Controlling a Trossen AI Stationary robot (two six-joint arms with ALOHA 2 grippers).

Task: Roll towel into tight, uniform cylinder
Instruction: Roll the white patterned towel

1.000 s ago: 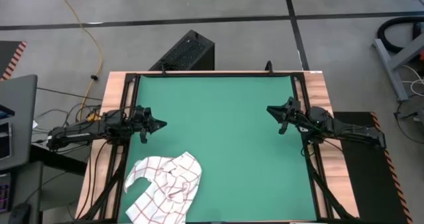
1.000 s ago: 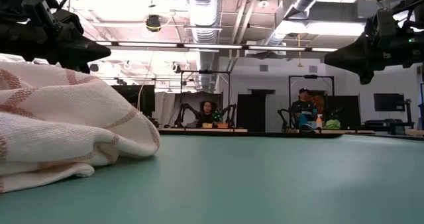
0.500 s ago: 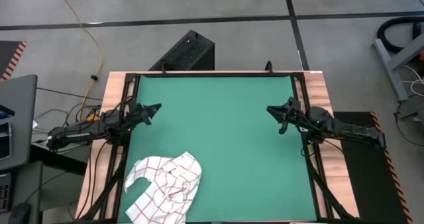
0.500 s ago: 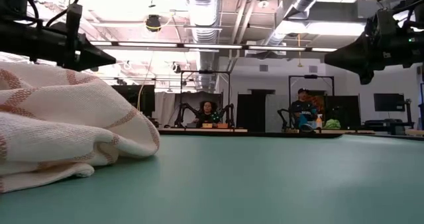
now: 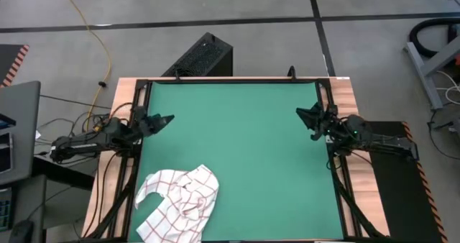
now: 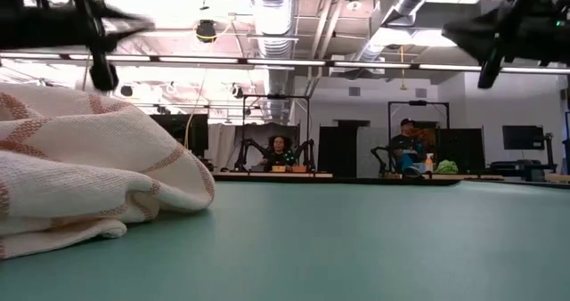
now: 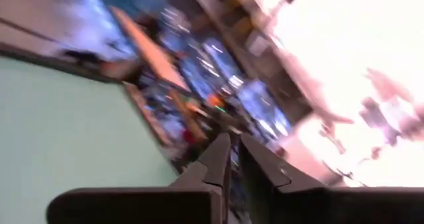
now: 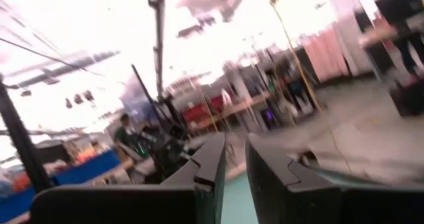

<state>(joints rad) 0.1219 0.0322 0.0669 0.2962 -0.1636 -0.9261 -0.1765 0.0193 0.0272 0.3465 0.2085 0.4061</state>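
Next, I take the heap's middle [image 5: 172,190] with my left gripper and pull it open first, because the towel lies crumpled [image 5: 188,203] near the corner of the mat, far from my right gripper.
The towel [image 5: 180,203], white with a red-brown grid, lies crumpled in a heap on the green mat [image 5: 237,149] near its near left corner. It fills the left of the low view [image 6: 89,176]. My left gripper [image 5: 167,118] hovers over the mat's left edge, well beyond the towel on its far side, with its fingers [image 7: 233,151] almost together and empty. My right gripper [image 5: 303,113] hovers over the mat's right edge, far from the towel. Its fingers [image 8: 235,154] stand close together, with a narrow slit between them and nothing in it.
A dark frame [image 5: 230,80] runs around the mat on the wooden table. A black box [image 5: 205,56] stands on the floor beyond the far edge. People sit at other stations [image 6: 280,150] in the room behind. The mat's middle and right are bare.
My left gripper has opened slightly. It has drawn back toward the table's left and far edges and risen. My right gripper has drawn back toward the right edge and risen. The towel has stayed where it was.
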